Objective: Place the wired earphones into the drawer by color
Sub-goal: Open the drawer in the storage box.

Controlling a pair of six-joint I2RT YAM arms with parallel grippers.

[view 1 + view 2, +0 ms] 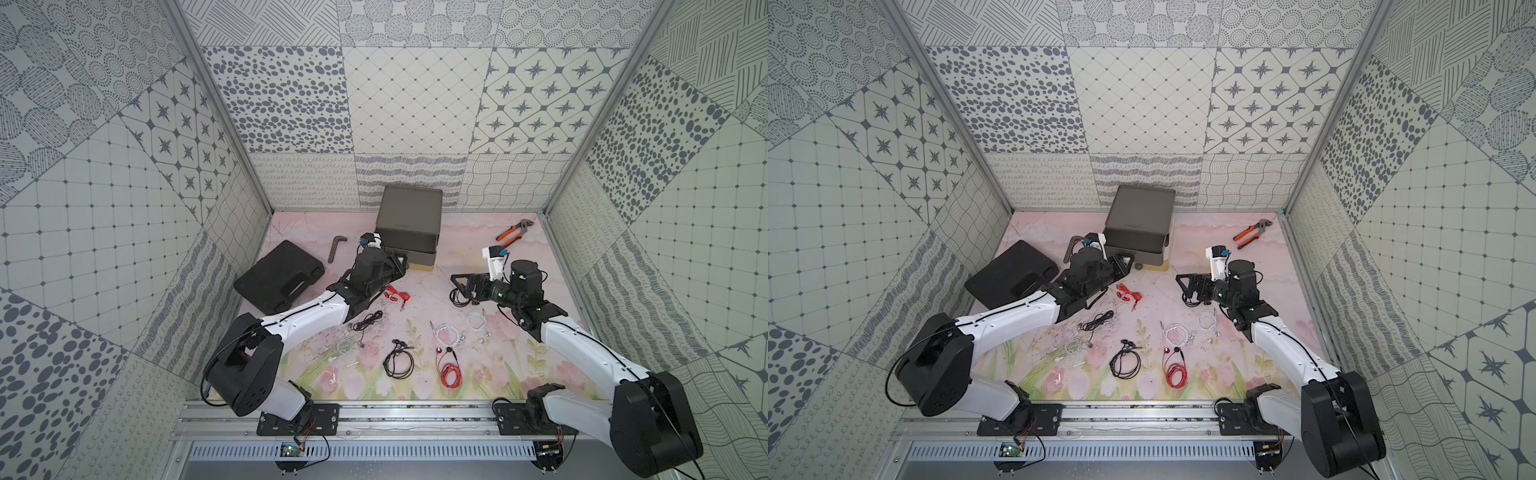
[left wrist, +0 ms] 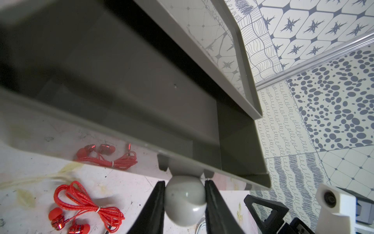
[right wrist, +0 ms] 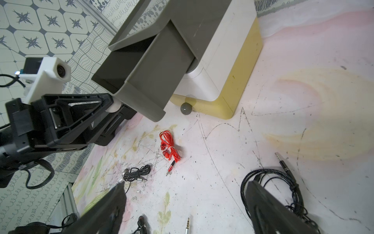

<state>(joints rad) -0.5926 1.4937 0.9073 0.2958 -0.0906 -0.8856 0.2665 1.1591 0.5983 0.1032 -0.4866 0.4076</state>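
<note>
The red earphones (image 1: 1128, 295) nearest the drawer are clear of the other bundles, so the robot's right gripper should keep heading for their bundled cord (image 3: 170, 147) until its fingers are on both sides of it.
The drawer (image 1: 409, 224) (image 1: 1140, 224) stands at the back of the mat, and its dark grey top tier (image 3: 151, 66) (image 2: 121, 91) is pulled out and looks empty. My left gripper (image 2: 185, 182) (image 1: 400, 266) is shut on that tier's ball knob (image 2: 185, 200). Wired earphones lie loose on the mat: red (image 1: 397, 296) (image 3: 169, 145) (image 2: 87, 206), black (image 1: 368, 322) (image 3: 137, 173), black (image 1: 399, 361), red (image 1: 451, 370), white (image 1: 446, 332). My right gripper (image 3: 186, 183) (image 1: 457, 282) hangs open well above the mat, one finger over a black bundle (image 3: 283, 182).
A flat black case (image 1: 278, 276) lies at the left, with a bent metal key (image 1: 334, 247) behind it. Orange-handled pliers (image 1: 513, 230) lie at the back right. The lowest tier's knob (image 3: 186, 108) sticks out under the open tier. Patterned walls close three sides.
</note>
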